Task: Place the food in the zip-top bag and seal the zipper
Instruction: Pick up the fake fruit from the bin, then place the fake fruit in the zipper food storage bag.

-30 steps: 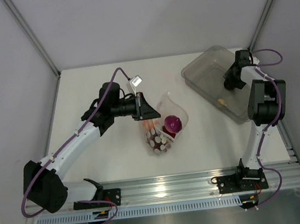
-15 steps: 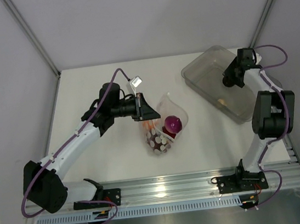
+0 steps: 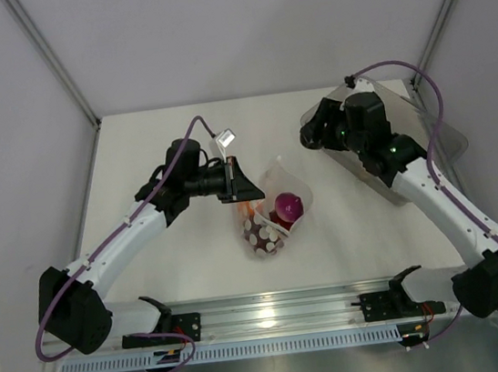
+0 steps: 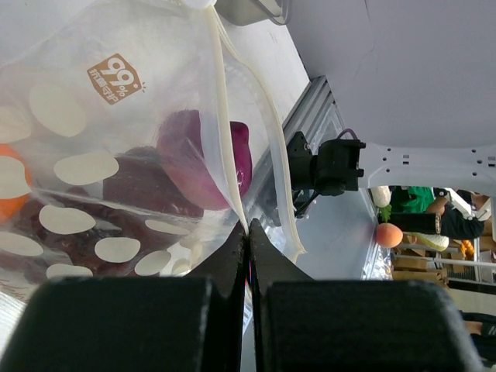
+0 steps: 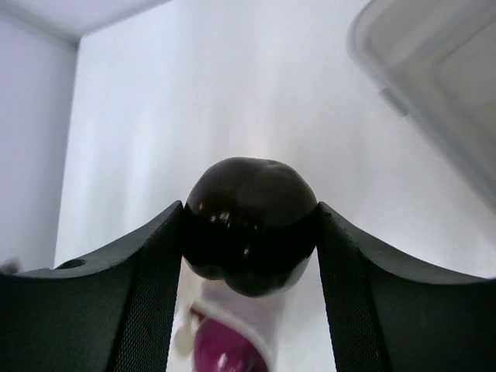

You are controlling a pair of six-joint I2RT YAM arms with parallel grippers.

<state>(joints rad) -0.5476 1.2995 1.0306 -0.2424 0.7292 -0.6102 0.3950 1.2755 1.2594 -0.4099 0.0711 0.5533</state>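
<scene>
The robot's left gripper is holding the bag's opening (image 3: 283,185) edge and the bag's opening is wide, so the right gripper should keep carrying the dark plum-like ball until the ball sits inside.
The zip-top bag (image 3: 279,202) stands open at the table's middle, clear with white dots. My left gripper (image 3: 242,187) is shut on its mouth edge, pinching the zipper strip (image 4: 232,186) between the fingertips (image 4: 249,226). Inside the bag are the purple-red onion-like ball (image 3: 286,207), the dark red grapes (image 3: 263,236) and the orange ball (image 3: 250,208). My right gripper (image 3: 309,136) is up and to the right of the bag, apart from it. In the right wrist view it (image 5: 248,211) is shut on the dark plum-like ball (image 5: 249,221), with the bag's mouth (image 5: 232,322) below.
A rigid clear plastic bin (image 3: 406,158) stands at the back right, partly covered by my right arm; its corner shows in the right wrist view (image 5: 434,70). Grey walls close the table's left, back and right sides. The arm rail runs along the near edge.
My right arm has swung left out of the bin toward the bag, carrying the plum-like ball. My left gripper and the bag have not moved.
</scene>
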